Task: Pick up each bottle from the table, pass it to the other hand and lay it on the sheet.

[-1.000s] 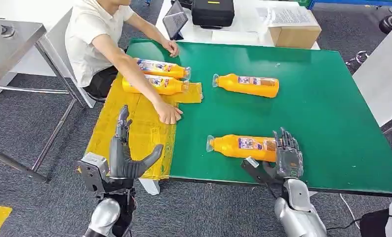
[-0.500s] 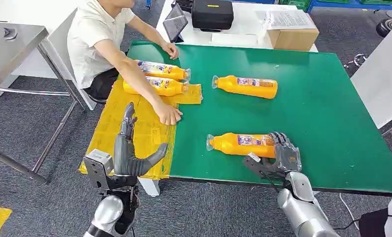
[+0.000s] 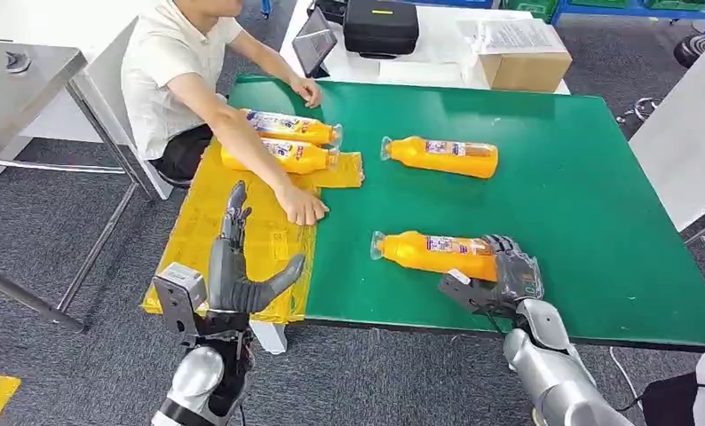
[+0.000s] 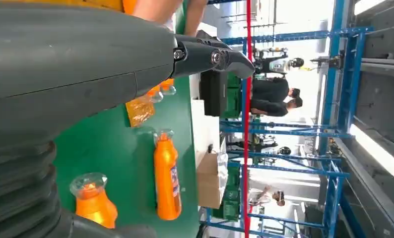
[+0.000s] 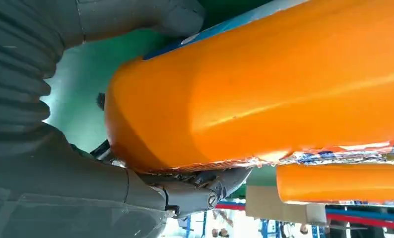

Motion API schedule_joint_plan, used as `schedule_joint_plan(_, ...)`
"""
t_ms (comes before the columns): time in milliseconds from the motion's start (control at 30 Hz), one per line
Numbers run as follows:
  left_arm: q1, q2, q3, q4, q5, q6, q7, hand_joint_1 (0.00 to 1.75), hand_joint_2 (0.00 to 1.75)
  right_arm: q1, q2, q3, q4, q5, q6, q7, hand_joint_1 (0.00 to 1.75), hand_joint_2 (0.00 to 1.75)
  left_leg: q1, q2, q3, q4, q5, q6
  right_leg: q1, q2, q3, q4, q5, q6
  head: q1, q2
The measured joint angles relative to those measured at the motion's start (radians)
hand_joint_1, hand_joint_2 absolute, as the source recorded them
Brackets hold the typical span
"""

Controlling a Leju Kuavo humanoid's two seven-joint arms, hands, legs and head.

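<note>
A small printed label (image 3: 446,244) is facing up on the orange bottle (image 3: 411,250), so the robot should expect a big logo label hidden underneath when it turns the bottle over.
Near the front edge of the green table (image 3: 598,204) an orange bottle (image 3: 433,254) lies on its side, cap toward the yellow sheet (image 3: 242,226). My right hand (image 3: 511,277) grips its base, fingers curled over the top; up close, the bottle (image 5: 264,84) sits between the thumb and fingers (image 5: 205,184). A second orange bottle (image 3: 442,156) lies farther back on the table, also seen as bottle (image 4: 167,178). Two more bottles (image 3: 282,142) lie on the sheet. My left hand (image 3: 233,271) stands open above the sheet's near end, holding nothing.
A person sits at the table's left side, one hand (image 3: 303,205) pressing on the sheet, the other (image 3: 307,88) on the far table edge. A black case (image 3: 383,25), a tablet (image 3: 314,40) and a cardboard box (image 3: 526,62) stand on a white table behind.
My right hand's fingers have curled from upright behind the bottle's base down over it and closed on it. The left hand has risen slightly, still open.
</note>
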Motion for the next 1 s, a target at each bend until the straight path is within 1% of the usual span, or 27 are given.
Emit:
schedule_joint_plan(67,-0.001,0.0,-0.002,0.0,0.001,-0.001,-0.007,0.0,1.75,0.001,0.0,0.0,0.0,-0.047,-0.001,-0.042,1.75,1.75,0.0,0.0,0.0,0.0,0.0,0.0,0.0,0.0,0.0,0.0,0.002,0.002,0.0,0.0)
schedule_joint_plan(133,0.003,0.0,-0.002,0.0,0.003,0.005,-0.022,0.0,1.75,0.009,0.003,-0.005,-0.003,-0.148,-0.001,-0.126,1.75,1.75,0.0,0.0,-0.001,0.0,0.001,0.0,0.0,0.0,0.011,0.001,0.003,0.003,0.0,0.0)
schedule_joint_plan(200,0.023,-0.004,-0.001,0.0,0.052,-0.011,-0.022,0.0,1.75,0.034,0.019,-0.023,-0.028,-0.276,-0.002,-0.213,1.75,1.75,0.0,0.002,0.0,0.0,0.001,0.0,0.0,0.001,0.012,0.001,0.003,0.003,0.0,0.0)
schedule_joint_plan(233,0.042,-0.009,0.002,0.0,0.115,-0.041,-0.007,0.0,1.75,0.053,0.033,-0.034,-0.056,-0.337,-0.003,-0.249,1.75,1.75,0.0,0.002,0.0,0.0,0.001,0.0,0.0,0.002,0.011,0.001,0.003,0.003,-0.001,0.0)
schedule_joint_plan(333,0.114,-0.024,0.014,0.001,0.312,-0.122,0.019,0.0,1.75,0.123,0.075,-0.045,-0.164,-0.493,-0.002,-0.29,1.75,1.75,0.001,0.002,-0.004,0.0,0.0,-0.001,0.001,0.002,0.007,0.001,0.002,0.002,0.0,0.0)
schedule_joint_plan(400,0.151,-0.027,0.017,0.005,0.39,-0.129,0.021,0.0,1.75,0.172,0.101,-0.047,-0.254,-0.598,0.006,-0.298,1.75,1.75,0.002,0.001,-0.008,0.0,0.0,-0.001,0.002,0.002,0.004,0.001,0.001,0.002,0.0,0.0)
schedule_joint_plan(467,0.18,-0.027,0.018,0.013,0.414,-0.125,0.017,0.0,1.75,0.217,0.122,-0.047,-0.34,-0.667,0.014,-0.297,1.75,1.75,0.002,0.0,-0.013,0.0,0.0,-0.001,0.002,0.001,0.0,0.001,0.001,0.001,0.0,0.0)
schedule_joint_plan(567,0.195,-0.026,0.012,0.03,0.43,-0.104,0.015,0.0,1.75,0.272,0.151,-0.045,-0.466,-0.772,0.037,-0.311,1.75,1.75,0.002,-0.001,-0.017,0.0,0.001,-0.001,0.002,0.0,-0.003,0.002,0.001,0.001,-0.001,0.0)
schedule_joint_plan(667,0.193,-0.019,0.008,0.053,0.477,-0.124,0.031,0.0,1.75,0.3,0.178,-0.038,-0.577,-0.86,0.077,-0.315,1.75,1.75,0.002,-0.001,-0.017,0.0,0.001,-0.001,0.002,0.0,-0.004,0.002,0.002,0.001,0.0,0.0)
schedule_joint_plan(833,0.185,-0.008,-0.003,0.079,0.511,-0.146,0.045,0.0,1.75,0.322,0.209,-0.001,-0.685,-0.883,0.095,-0.311,1.75,1.75,0.002,-0.001,-0.018,0.0,0.001,-0.001,0.002,0.0,-0.005,0.002,0.002,0.002,0.0,0.0)
schedule_joint_plan(867,0.185,-0.006,-0.005,0.082,0.514,-0.147,0.046,0.0,1.75,0.324,0.212,0.002,-0.692,-0.886,0.093,-0.311,1.75,1.75,0.002,-0.001,-0.018,0.0,0.001,-0.001,0.002,0.0,-0.005,0.002,0.002,0.002,-0.001,0.0)
schedule_joint_plan(933,0.185,-0.004,-0.009,0.086,0.514,-0.148,0.046,0.0,1.75,0.329,0.216,0.012,-0.712,-0.895,0.092,-0.311,1.69,1.75,0.002,-0.001,-0.018,0.0,0.001,-0.001,0.002,0.0,-0.005,0.002,0.001,0.001,0.0,0.0)
schedule_joint_plan(1000,0.185,-0.001,-0.013,0.089,0.516,-0.15,0.047,0.0,1.75,0.33,0.217,0.015,-0.723,-0.897,0.091,-0.311,1.71,1.75,0.002,-0.001,-0.018,0.0,0.001,-0.001,0.002,0.0,-0.005,0.002,0.001,0.001,0.0,0.0)
